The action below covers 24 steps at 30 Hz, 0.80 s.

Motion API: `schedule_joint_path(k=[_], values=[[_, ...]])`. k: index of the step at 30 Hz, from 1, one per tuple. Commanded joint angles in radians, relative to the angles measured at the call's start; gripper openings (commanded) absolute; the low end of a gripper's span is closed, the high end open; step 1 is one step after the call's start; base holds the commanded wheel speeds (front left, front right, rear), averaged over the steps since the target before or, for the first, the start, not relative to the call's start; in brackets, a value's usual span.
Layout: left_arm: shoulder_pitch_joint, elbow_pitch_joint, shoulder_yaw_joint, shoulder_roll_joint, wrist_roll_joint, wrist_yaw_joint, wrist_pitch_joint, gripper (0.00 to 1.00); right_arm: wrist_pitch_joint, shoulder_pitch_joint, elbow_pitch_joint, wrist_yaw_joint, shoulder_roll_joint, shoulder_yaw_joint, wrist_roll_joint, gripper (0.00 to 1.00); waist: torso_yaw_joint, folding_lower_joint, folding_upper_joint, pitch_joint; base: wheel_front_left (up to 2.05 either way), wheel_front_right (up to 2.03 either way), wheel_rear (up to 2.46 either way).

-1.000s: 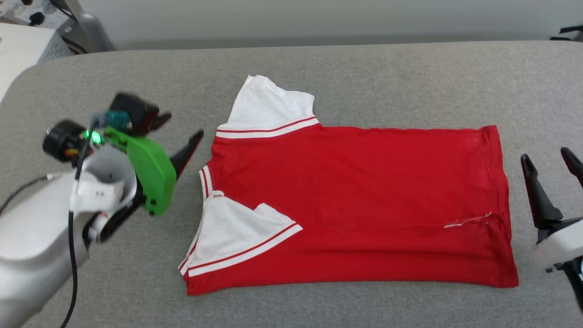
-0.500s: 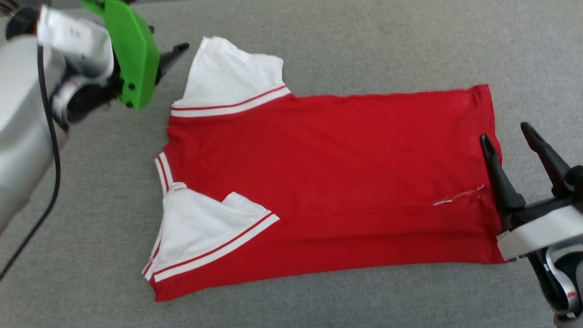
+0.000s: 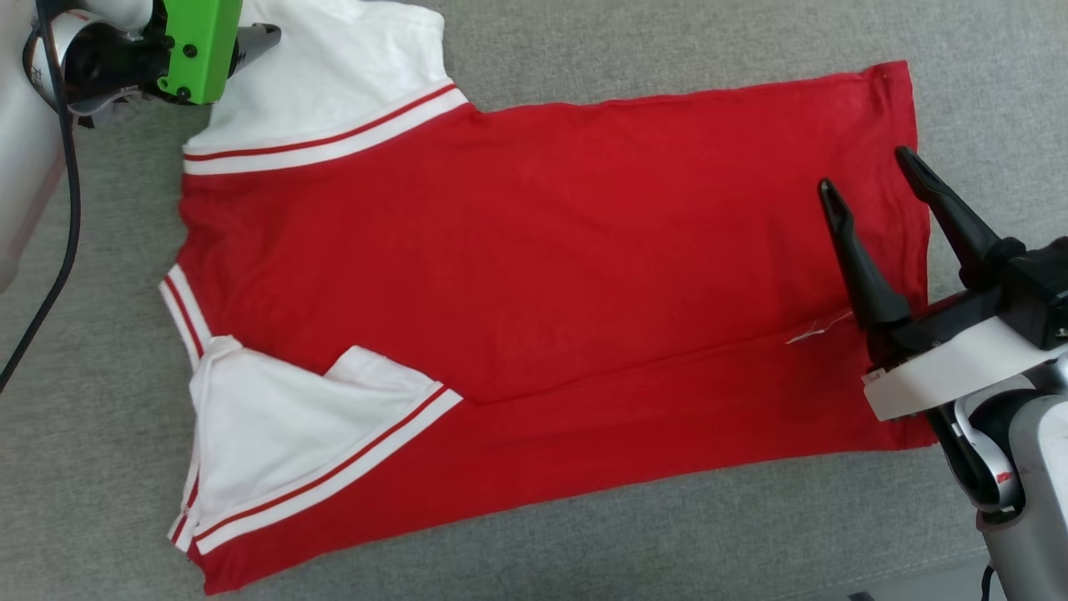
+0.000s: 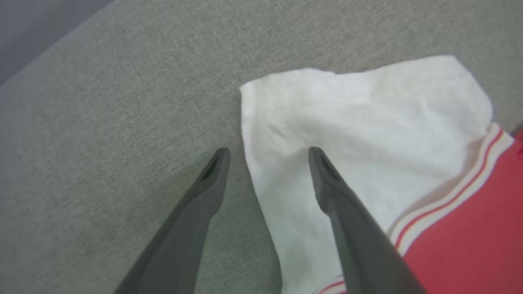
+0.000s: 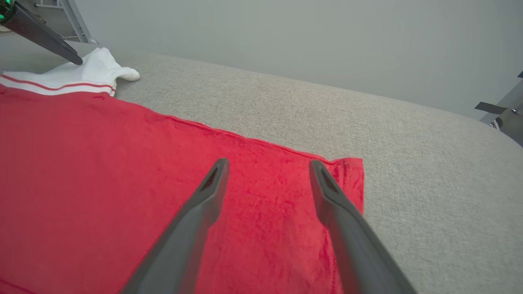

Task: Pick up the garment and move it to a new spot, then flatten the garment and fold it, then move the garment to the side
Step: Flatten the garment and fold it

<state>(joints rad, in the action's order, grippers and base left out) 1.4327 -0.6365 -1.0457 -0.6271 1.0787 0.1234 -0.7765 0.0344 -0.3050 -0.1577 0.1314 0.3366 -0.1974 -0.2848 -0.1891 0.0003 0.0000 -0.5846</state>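
Note:
I expect a black number to show on top when I fold the garment's hem [image 3: 914, 235] over, because the number is on the side of the garment [image 3: 601, 230] that now faces down.
The garment [image 3: 534, 275], a red jersey, lies flat on the grey table, folded lengthwise, with its white striped-trim sleeves at the left and its hem at the right. My left gripper [image 4: 268, 150] is open and straddles the outer edge of the far white sleeve [image 4: 367, 122], one finger over cloth and one over the table. In the head view it sits at the top left [image 3: 260, 37]. My right gripper [image 3: 866, 169] hangs open above the far hem corner, with red cloth under both fingers [image 5: 268, 162]. Nothing is gripped.
The grey padded table [image 3: 667, 42] stretches beyond the garment on all sides, and its front edge shows at the lower right [image 3: 918, 576]. A white thread [image 3: 822, 330] lies near the hem. Past the table's far edge stand a metal stand [image 5: 77, 20] and a dark frame [image 5: 502, 110].
The head camera has dipped closer to the table. My left gripper has gone from beside the collar to the far sleeve. My right gripper has moved from off the hem to above it. Both stayed open.

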Motion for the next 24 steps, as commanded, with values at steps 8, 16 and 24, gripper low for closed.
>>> schedule_joint_path(k=[8, 16, 24], values=[[-0.007, -0.019, -0.081, -0.005, -0.015, 0.007, -0.045, 1.00, 0.025, -0.038, 0.038, -0.001, 0.013, -0.016, -0.012, 1.00, -0.032, -0.0003, 0.0000, -0.054, 0.00, 0.00, 0.00], [-0.027, 0.032, -0.138, -0.030, -0.014, 0.007, 0.023, 0.00, 0.035, -0.062, 0.050, -0.001, 0.032, -0.007, -0.017, 1.00, -0.016, -0.0003, 0.0000, -0.017, 0.00, 0.00, 0.00], [-0.042, 0.128, -0.192, -0.040, -0.066, 0.007, 0.233, 0.00, -0.095, -0.107, 0.037, -0.001, 0.175, 0.029, -0.052, 1.00, 0.045, -0.0003, 0.0000, 0.072, 0.00, 0.00, 0.00]])
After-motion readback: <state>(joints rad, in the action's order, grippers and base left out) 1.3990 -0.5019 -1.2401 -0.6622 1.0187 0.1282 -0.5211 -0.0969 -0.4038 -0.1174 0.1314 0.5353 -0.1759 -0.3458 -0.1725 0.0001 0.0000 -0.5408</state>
